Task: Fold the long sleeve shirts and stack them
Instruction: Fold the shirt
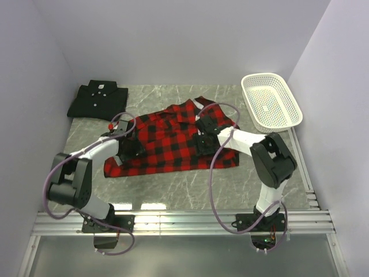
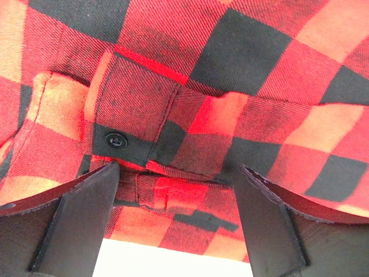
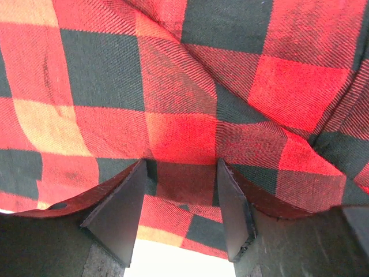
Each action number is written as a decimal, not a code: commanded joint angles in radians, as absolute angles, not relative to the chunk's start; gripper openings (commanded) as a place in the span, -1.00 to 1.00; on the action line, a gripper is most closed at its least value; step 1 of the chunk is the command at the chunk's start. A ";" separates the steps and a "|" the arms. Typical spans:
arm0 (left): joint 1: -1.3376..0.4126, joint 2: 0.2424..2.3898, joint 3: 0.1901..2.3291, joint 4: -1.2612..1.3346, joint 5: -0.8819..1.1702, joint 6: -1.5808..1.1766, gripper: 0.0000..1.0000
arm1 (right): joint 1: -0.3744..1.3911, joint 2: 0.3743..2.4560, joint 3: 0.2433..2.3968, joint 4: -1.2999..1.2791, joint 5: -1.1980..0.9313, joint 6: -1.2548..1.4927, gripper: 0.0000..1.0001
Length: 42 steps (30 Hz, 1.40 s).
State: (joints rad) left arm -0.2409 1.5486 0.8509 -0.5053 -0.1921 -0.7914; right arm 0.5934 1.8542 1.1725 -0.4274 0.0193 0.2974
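My right gripper should leave the shirt's near part. The plaid shirt's far edge (image 1: 167, 112) lies bunched by its collar, so I should spread the sleeve (image 1: 183, 111) there outward first.
The red-and-black plaid long sleeve shirt (image 1: 173, 144) lies spread across the middle of the table, partly folded. The plain black shirt (image 1: 98, 99) sits folded at the back left, its white buttons showing. My left gripper (image 1: 130, 148) is down on the plaid shirt's left part, open wide; in the left wrist view its fingertips (image 2: 104, 179) straddle a cuff with a black button (image 2: 115, 139). My right gripper (image 1: 202, 136) rests on the shirt's right part. Its jaws stand apart, and plaid cloth (image 3: 179, 179) lies between the fingertips (image 3: 135, 179), which press on the fabric.
A white mesh basket (image 1: 271, 99) stands at the back right corner. White walls close in the table on the left, back and right. A metal rail (image 1: 184, 222) runs along the near edge, by the arm bases.
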 commanded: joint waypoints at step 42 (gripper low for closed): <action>-0.144 1.647 1.051 -0.448 -0.100 -0.966 0.50 | 0.353 1.673 1.163 -0.230 -0.118 0.347 0.22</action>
State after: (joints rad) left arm -0.1547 1.6321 1.0115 -0.4767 -0.1226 -0.9596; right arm 0.3614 1.6672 1.1130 -0.2958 -0.1055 0.3363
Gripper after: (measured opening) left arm 0.755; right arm 0.606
